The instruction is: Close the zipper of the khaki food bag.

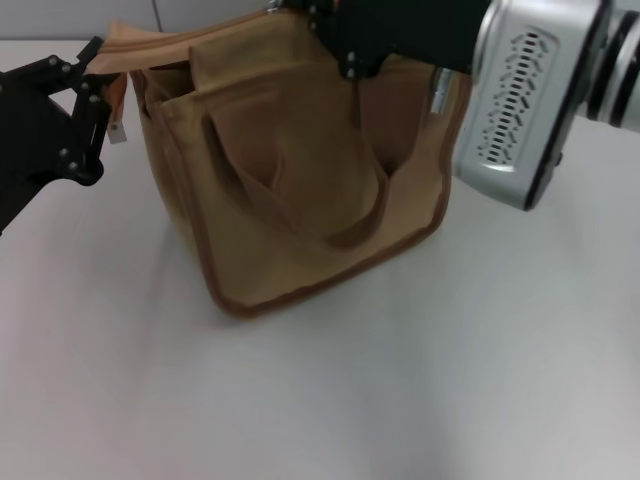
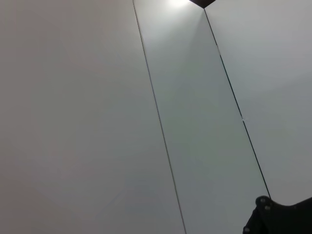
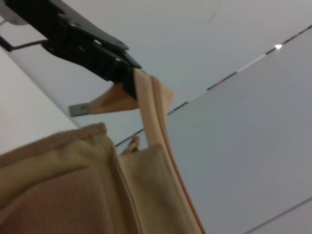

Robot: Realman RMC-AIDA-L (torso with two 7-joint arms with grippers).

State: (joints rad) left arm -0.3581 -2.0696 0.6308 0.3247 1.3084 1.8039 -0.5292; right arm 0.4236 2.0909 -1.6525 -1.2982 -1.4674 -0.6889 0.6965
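Observation:
My left gripper is holding the tan fabric end [image 1: 130, 47] tight, so my right gripper keeps pulling the pull tab until the pull tab gets to the bag's far corner [image 1: 461, 84].
The khaki food bag [image 1: 300, 190] stands upright on the white table, its front pocket and loop handle facing me. My left gripper [image 1: 100, 68] is at the bag's top left corner, shut on the tan fabric end of the zipper [image 1: 150, 40] and holding it out sideways. The right wrist view shows the same grip from below: the left gripper [image 3: 127, 80] pinches the zipper strip [image 3: 152, 112] above the bag [image 3: 73, 190]. My right gripper [image 1: 345, 45] hangs over the bag's top right edge. A shiny silver piece [image 1: 437, 92] shows there; I cannot tell if it is the pull tab.
The right arm's silver wrist housing [image 1: 530, 100] hangs over the table to the bag's right. White tabletop [image 1: 400, 380] spreads in front of the bag. A small pale tag [image 1: 118, 132] dangles below the left gripper. The left wrist view shows white panels [image 2: 97, 122] and a black gripper finger at the bottom right corner.

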